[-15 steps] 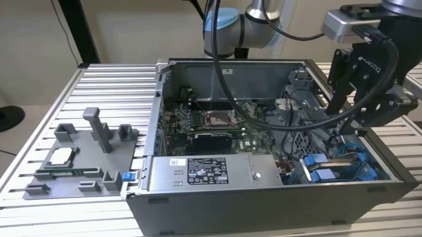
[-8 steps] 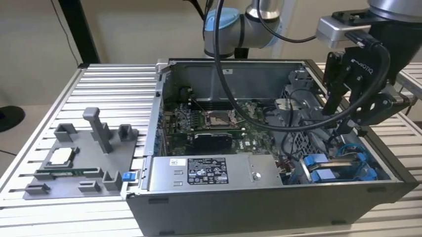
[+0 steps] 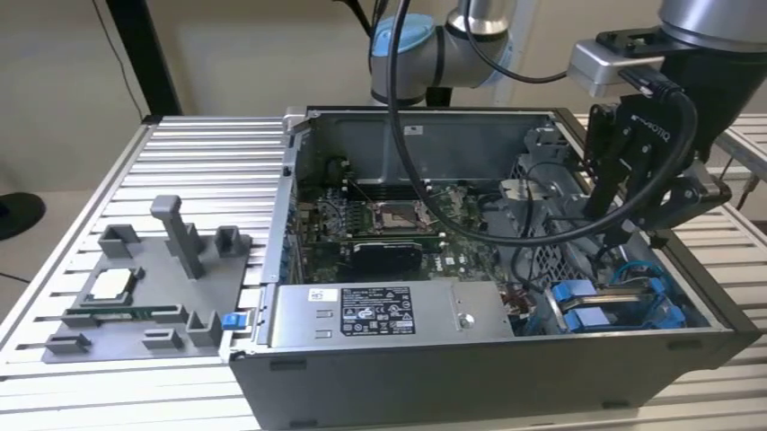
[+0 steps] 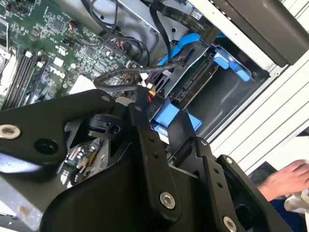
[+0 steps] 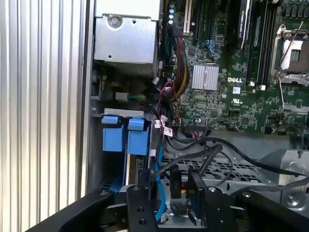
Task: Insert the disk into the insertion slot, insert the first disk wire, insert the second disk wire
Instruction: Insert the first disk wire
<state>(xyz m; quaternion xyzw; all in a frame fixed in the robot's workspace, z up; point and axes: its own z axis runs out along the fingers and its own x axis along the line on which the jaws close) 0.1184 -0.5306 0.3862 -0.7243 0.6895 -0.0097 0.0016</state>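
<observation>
The black wire point(image 5: 193, 155) is slack where it runs from its connector point(image 5: 175, 182), so the wire will bend into a loop when I push the connector toward the disk.
The disk point(image 3: 605, 303), silver-grey in its bright blue carrier, sits in the insertion slot point(image 3: 554, 269) of the grey drive cage, at the case's corner on the exterior view's right. Its blue carrier end point(image 5: 138, 137) lies at the slot's mouth, beside a second blue tab point(image 5: 110, 133). My black gripper point(image 3: 641, 235) hangs just above the cage, open, with its fingers point(image 5: 138, 205) apart. A black wire connector point(image 5: 175, 183) and a blue wire point(image 5: 157, 193) lie in the gap below; I cannot tell if they touch the fingers. The gripper point(image 4: 161, 116) hovers over the black connector and cables beside the blue carrier point(image 4: 166, 118).
The open computer case holds the motherboard point(image 3: 383, 224) and a silver labelled power-supply box point(image 3: 372, 314) along its near side. A grey fixture tray point(image 3: 144, 287) with upright posts stands on the ribbed table at the exterior view's left. A person's hand point(image 4: 289, 180) is outside the case.
</observation>
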